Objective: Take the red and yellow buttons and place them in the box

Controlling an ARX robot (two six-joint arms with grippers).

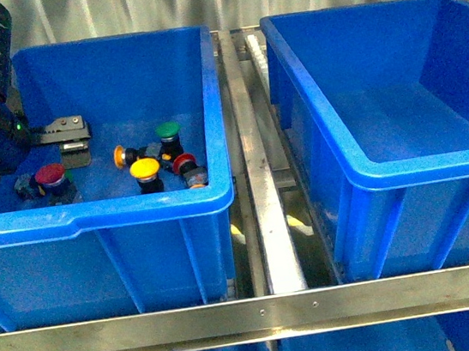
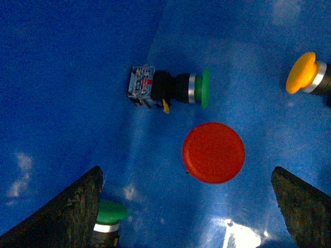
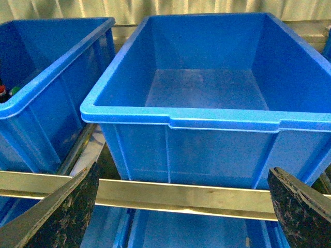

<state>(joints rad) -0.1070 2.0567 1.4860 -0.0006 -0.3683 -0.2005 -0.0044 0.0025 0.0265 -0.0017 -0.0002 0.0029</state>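
My gripper will bring up the red button [image 1: 51,174] alone when it lifts it, because blue floor [image 2: 203,114] shows between the red button's cap and the lying green button.
Several buttons lie in the left blue bin [image 1: 135,210]: a red one [image 1: 50,175], a yellow one [image 1: 144,168], an orange-yellow one [image 1: 119,156], a second red one [image 1: 185,163] and a green one [image 1: 168,130]. My left gripper [image 1: 70,142] is down inside this bin, open. In the left wrist view the red cap [image 2: 213,152] sits just ahead of the open left gripper [image 2: 189,206], with nothing between its fingers [image 2: 67,212]. A yellow button [image 2: 302,72] lies off to one side. The empty blue box [image 1: 392,120] stands on the right. My right gripper [image 3: 183,212] is open and empty, facing that box [image 3: 207,88].
Green buttons lie near the red cap: one on its side [image 2: 170,88], one beside a finger [image 2: 109,214]. A metal rail [image 1: 257,181] separates the two bins, and a cross rail [image 1: 252,312] runs along the front. The right wrist sees this rail [image 3: 181,194] below the box.
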